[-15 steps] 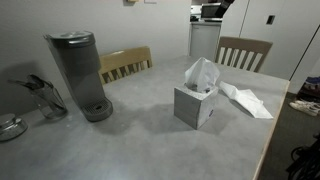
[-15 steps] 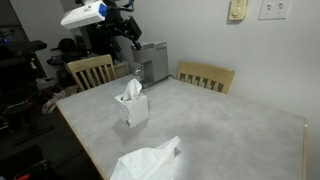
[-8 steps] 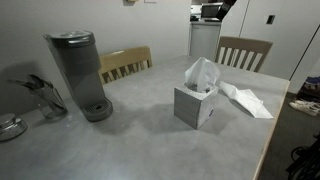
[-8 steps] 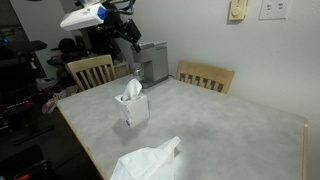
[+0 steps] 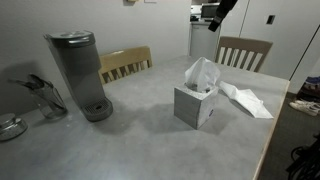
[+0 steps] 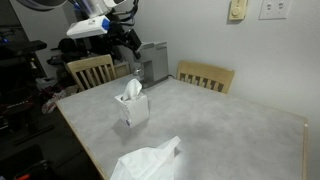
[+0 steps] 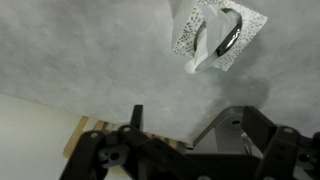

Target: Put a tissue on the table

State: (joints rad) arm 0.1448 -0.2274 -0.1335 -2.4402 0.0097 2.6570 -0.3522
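My open gripper is high up and short of the grey tissue box (image 5: 194,108), so next I move outward over the box and go down around the white tissue sticking out (image 5: 203,74).
A grey tissue box (image 5: 196,106) stands on the table (image 5: 130,142) with a white tissue (image 5: 202,73) sticking out of its top; it shows in both exterior views (image 6: 132,109) and at the top right of the wrist view (image 7: 222,38). A loose white tissue (image 5: 247,100) lies flat on the table beside the box, near the table edge (image 6: 148,160). My gripper (image 6: 121,38) hangs high above the far end of the table, away from the box, and just enters the top edge in an exterior view (image 5: 218,9). In the wrist view its fingers (image 7: 135,122) stand apart with nothing between them.
A tall grey coffee machine (image 5: 80,72) (image 6: 153,62) stands on the table near a wooden chair (image 5: 125,63); it also shows below my gripper. A second chair (image 5: 243,52) stands at another side. A utensil holder (image 5: 45,97) sits at the table's end.
My arm has shifted a little above the coffee machine, and more of the gripper now shows at the top edge of an exterior view. Box and loose tissue have not moved.
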